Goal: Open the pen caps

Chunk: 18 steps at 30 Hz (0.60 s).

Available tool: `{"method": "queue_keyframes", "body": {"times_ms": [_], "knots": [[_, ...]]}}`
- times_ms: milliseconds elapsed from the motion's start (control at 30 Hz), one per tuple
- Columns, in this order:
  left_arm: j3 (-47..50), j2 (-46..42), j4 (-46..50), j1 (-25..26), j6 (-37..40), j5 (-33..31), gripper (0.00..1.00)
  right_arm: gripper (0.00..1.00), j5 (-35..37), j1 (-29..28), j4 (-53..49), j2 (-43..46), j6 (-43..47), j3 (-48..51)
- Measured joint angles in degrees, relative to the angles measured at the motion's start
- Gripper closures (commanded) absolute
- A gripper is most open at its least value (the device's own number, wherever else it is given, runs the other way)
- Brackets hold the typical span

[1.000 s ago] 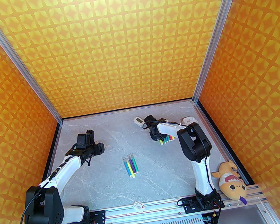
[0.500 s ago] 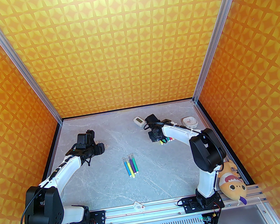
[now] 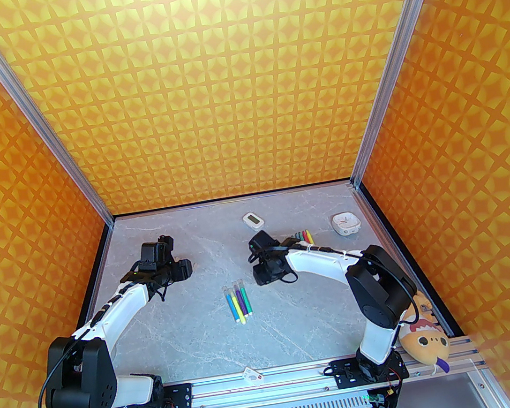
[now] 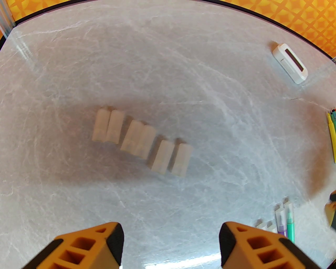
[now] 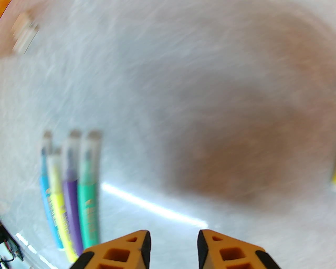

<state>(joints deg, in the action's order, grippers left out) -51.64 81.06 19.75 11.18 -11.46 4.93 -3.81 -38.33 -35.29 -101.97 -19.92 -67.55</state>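
The teal pen lies at the row's open end, parallel to the fingers of the robot's right gripper, so the gripper keeps moving over until they straddle the teal pen's body.
Four capped pens (image 3: 238, 303) lie side by side mid-table: blue, yellow, purple and teal, with pale pen caps (image 5: 74, 145) on their far ends. My right gripper (image 3: 266, 276) hovers just right of them, its jaws (image 5: 173, 247) a little open with nothing between them. Several loose pen caps (image 4: 143, 141) lie in a row on the table below my left gripper (image 4: 170, 244), which is open and empty. In the top view the left gripper (image 3: 183, 270) sits at the left. More pens (image 3: 302, 237) lie behind the right forearm.
A white digital device (image 3: 252, 220) and a small white clock (image 3: 345, 223) sit near the back edge. A plush toy (image 3: 421, 334) leans at the right front by the arm's base. A small white tag (image 3: 252, 375) lies on the front rail.
My right arm has swung left and nearer, away from the back-right pens and over to the four capped pens, uncovering the back group. The left arm has stayed put.
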Motion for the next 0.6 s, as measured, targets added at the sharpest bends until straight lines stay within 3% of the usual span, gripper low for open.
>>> {"method": "queue_keyframes", "body": {"times_ms": [600], "knots": [[0.33, 0.66, -2.49, 0.0, 0.42, 2.49, 0.36, 0.63, -4.39, -6.64, 1.22, -3.13, -5.01, -0.79]]}}
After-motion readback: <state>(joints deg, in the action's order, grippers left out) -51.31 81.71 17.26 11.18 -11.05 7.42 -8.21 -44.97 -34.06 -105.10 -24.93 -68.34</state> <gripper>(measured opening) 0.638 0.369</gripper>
